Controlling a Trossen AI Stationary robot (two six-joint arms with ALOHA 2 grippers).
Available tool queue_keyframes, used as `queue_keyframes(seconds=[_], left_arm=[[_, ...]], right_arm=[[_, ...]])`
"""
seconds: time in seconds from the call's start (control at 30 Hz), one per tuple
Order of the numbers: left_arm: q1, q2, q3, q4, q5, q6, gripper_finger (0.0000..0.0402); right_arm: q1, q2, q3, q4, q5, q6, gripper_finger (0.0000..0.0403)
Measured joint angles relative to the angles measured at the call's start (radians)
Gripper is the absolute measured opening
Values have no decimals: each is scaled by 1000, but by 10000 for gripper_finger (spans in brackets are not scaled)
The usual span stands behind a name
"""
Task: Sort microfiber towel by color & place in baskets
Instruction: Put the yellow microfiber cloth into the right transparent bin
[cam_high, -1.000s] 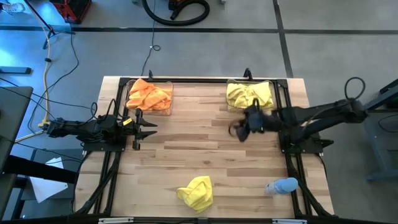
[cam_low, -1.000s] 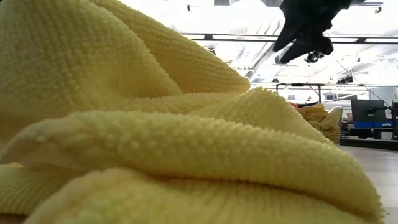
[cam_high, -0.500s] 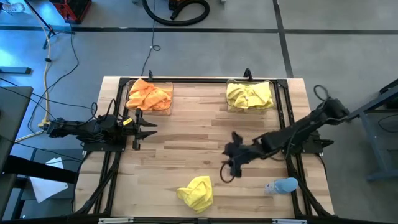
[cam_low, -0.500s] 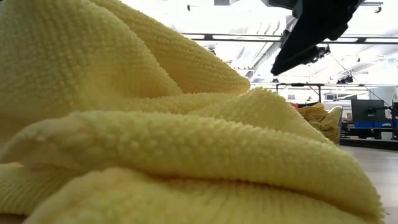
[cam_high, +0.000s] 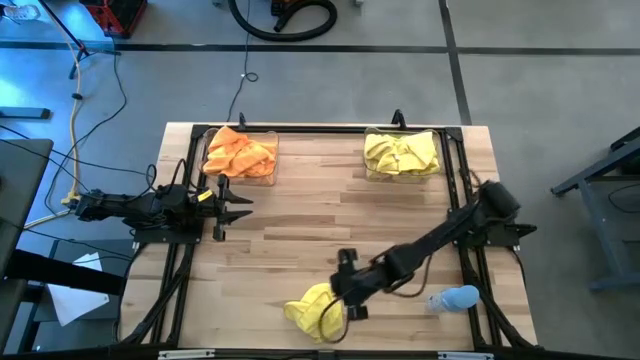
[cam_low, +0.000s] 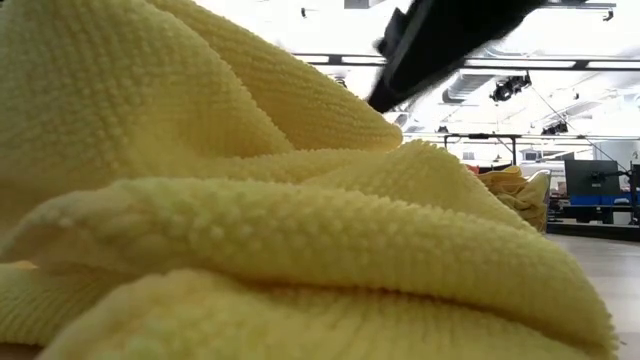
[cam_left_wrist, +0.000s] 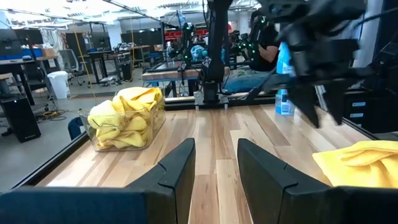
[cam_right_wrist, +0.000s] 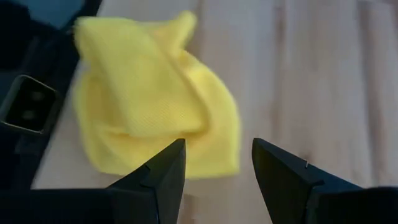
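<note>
I can see that the yellow towel's raised fold (cam_high: 318, 303) lies open to my right gripper's spread fingers, so I carry on going down toward the fold (cam_high: 314, 312) until the fingers are on both sides of it, then close them.
A loose bright yellow towel (cam_high: 314, 309) lies crumpled on the table near its near edge; it fills the low view (cam_low: 250, 230). My right gripper (cam_high: 340, 298) is open and hangs just above the towel's right side; in its wrist view (cam_right_wrist: 217, 168) the towel (cam_right_wrist: 146, 121) lies ahead of the fingers, untouched. My left gripper (cam_high: 236, 207) is open and empty at the table's left. A clear basket (cam_high: 268, 178) at the far left holds orange towels (cam_high: 240, 153). A second basket (cam_high: 372, 175) at the far right holds yellow towels (cam_high: 402, 153).
A small pale blue rounded object (cam_high: 455, 298) lies near the table's near right corner, beside the stretched right arm (cam_high: 440, 240). Bare wood (cam_high: 310, 215) lies between the baskets and the loose towel. The left wrist view shows the yellow-towel basket (cam_left_wrist: 127, 118) and the right arm (cam_left_wrist: 317, 56).
My right gripper has swung from beside the yellow-towel basket toward the table's near edge and left, ending over the loose yellow towel. The arm has stretched out across the table. The towel has not moved.
</note>
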Motion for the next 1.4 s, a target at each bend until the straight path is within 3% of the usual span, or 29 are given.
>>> queue_keyframes(seconds=[0.33, 0.53, 0.8, 1.03, 1.2, 1.4], left_arm=[[0, 0, 0, 0, 0, 0, 108], [0, 0, 0, 0, 0, 0, 108], [0, 0, 0, 0, 0, 0, 108], [0, 0, 0, 0, 0, 0, 108], [0, 0, 0, 0, 0, 0, 108], [0, 0, 0, 0, 0, 0, 108]], right_arm=[[-9, 321, 531, -432, -93, -102, 181], [-42, 496, 729, -610, -170, -137, 181], [-83, 581, 763, -566, -361, -181, 164], [-98, 578, 763, -588, -388, -187, 16], [-99, 577, 762, -493, -404, -261, 28], [-107, 577, 762, -403, -404, -333, 6]])
